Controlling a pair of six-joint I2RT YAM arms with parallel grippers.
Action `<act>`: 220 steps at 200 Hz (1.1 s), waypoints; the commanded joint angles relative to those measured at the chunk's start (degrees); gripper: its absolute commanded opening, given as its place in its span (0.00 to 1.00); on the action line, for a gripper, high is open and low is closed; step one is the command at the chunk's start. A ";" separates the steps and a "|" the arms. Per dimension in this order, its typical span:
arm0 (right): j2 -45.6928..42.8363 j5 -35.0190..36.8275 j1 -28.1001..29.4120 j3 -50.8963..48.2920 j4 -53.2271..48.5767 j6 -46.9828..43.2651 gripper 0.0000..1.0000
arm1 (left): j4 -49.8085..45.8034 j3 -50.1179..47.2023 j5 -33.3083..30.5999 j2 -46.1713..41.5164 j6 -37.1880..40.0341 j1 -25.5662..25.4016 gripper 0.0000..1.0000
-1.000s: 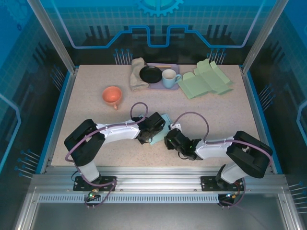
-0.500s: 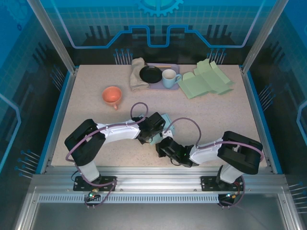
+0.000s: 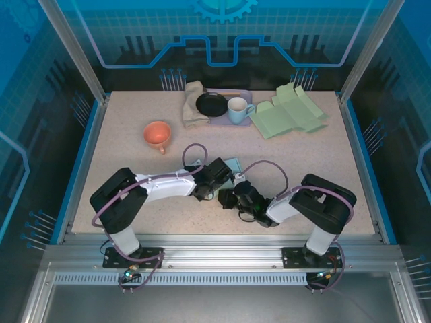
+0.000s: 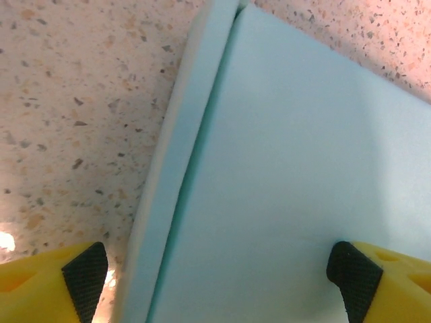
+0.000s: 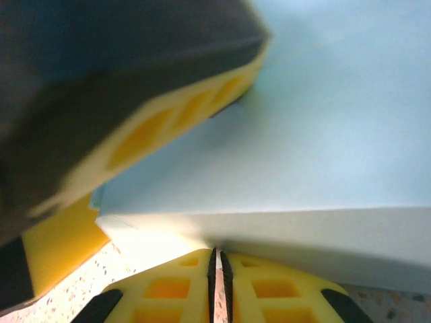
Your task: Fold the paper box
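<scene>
I need to lift my left gripper clear, because the paper box [image 3: 233,164] lies slanted under it, and turn the box square by its far end [image 4: 316,57] before I fold further.
The paper box [image 3: 234,166] is a folded, light blue box with raised sides lying at the near middle of the table, mostly covered by both grippers. My left gripper [image 3: 214,183] rests on it from the left. In the left wrist view this gripper [image 4: 217,276] is open, one fingertip on the box's broad panel [image 4: 289,168] and the other past its folded left edge. My right gripper [image 3: 225,197] comes in from the right at the box's near edge. Its jaws [image 5: 216,254] are shut with only a thin slit between them, tips against the box's side wall [image 5: 283,229]. The left finger [image 5: 168,128] sits just above.
At the back stand an orange cup [image 3: 157,134], a beige cloth [image 3: 193,104], and a purple tray [image 3: 246,94] with a black plate [image 3: 211,104] and a pale blue mug [image 3: 238,110]. Flat green paper boxes [image 3: 289,113] lie at the back right.
My right gripper has closed and swung left, its arm folding in until the tips meet the box's near edge. The left arm has stayed where it was.
</scene>
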 commanded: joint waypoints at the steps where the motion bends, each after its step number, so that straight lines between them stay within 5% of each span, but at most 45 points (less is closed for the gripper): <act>1: -4.47 3.28 -3.83 -2.21 -6.05 3.23 0.15 | -24.59 -3.83 5.61 -0.20 3.14 -2.33 0.90; 43: -19.24 5.53 -6.17 -3.44 -25.15 3.29 0.15 | -27.48 0.61 -3.26 -8.25 10.11 -0.35 0.93; 102: -33.75 0.31 -11.08 2.00 -49.32 1.23 0.08 | -7.21 1.36 -4.05 -14.05 41.59 5.66 0.99; 111: -33.92 -1.66 -11.76 2.22 -49.44 1.52 0.00 | -4.33 1.27 -0.69 -13.75 45.44 7.85 0.99; 158: -26.67 -8.87 -13.07 3.90 -44.43 4.53 0.00 | 4.73 1.91 19.57 -8.24 54.94 17.39 0.99; 220: -11.96 -15.40 -13.42 7.58 -34.12 7.64 0.00 | 6.87 5.14 23.91 -0.44 56.16 18.04 0.99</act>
